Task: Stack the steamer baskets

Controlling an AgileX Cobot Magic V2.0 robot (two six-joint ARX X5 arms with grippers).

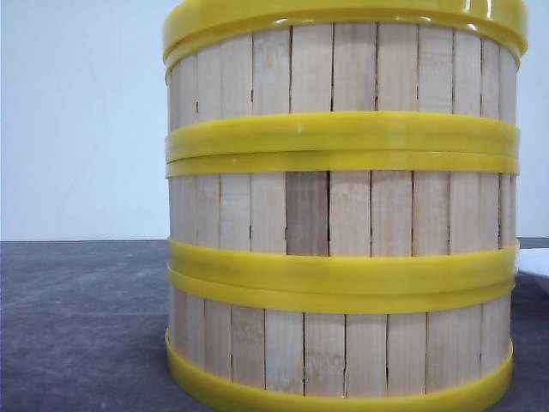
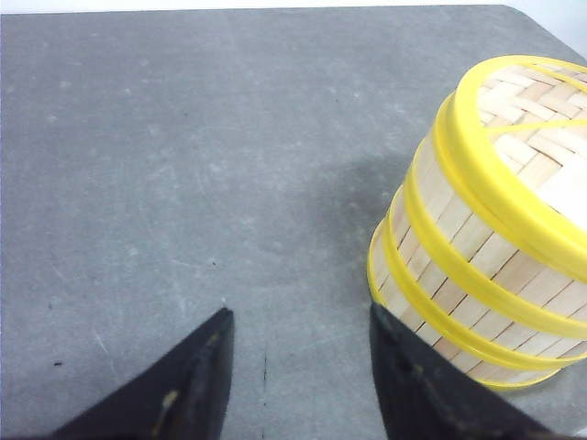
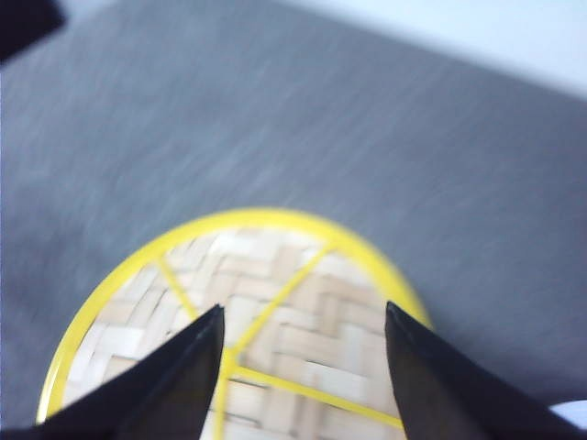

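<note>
The straight stack has the steamer baskets flush (image 1: 341, 210), so my right gripper should keep moving away from the woven top and close empty beside the stack (image 3: 486, 344).
Three steamer baskets (image 1: 343, 215) stand stacked in one column close to the front camera, pale slats between yellow bands. In the left wrist view the stack of steamer baskets (image 2: 486, 247) is beside my left gripper (image 2: 301, 316), which is open above bare table with nothing between its fingers. One left finger (image 2: 404, 367) is close to the stack's bottom rim. My right gripper (image 3: 303, 313) hovers open above the top basket (image 3: 275, 312), looking down on its woven lid and yellow cross ribs. Neither gripper shows in the front view.
A dark grey table (image 2: 183, 165) runs round the stack, and its rounded far corner (image 2: 514, 14) shows in the left wrist view. A white object (image 1: 533, 260) lies on the table at the right edge of the front view.
</note>
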